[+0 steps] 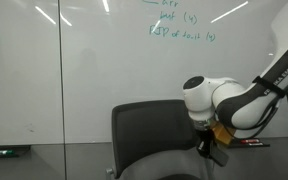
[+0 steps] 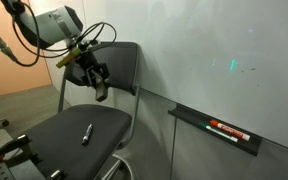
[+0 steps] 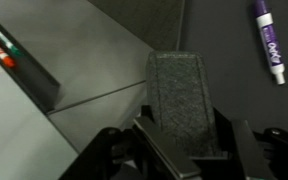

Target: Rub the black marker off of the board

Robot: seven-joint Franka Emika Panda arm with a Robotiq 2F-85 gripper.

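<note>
The dark grey felt eraser [image 2: 101,90] is hanging over the chair with clear seat [image 2: 79,121] beside the purple marker, so the robot's gripper should go on moving down until the eraser rests there before it lets go.
The board [image 1: 94,70] is a wide glossy white whiteboard with green writing at its top and a green sketch at its left edge; it also shows in an exterior view [image 2: 224,50]. The black marker strokes are too faint to make out for sure; a tiny dark speck [image 1: 27,128] sits low on the board's left. My gripper [image 1: 206,147] [image 2: 96,82] [image 3: 184,140] is shut on a dark grey felt eraser [image 3: 184,95] [image 2: 102,90]. It hangs over the chair, away from the board.
A black chair [image 1: 149,130] [image 2: 44,135] stands under the gripper, with a purple marker [image 2: 86,133] [image 3: 268,40] lying on its seat. A marker tray [image 2: 219,128] [image 3: 29,70] with pens is fixed below the board. Another tray [image 1: 4,151] is at the far left.
</note>
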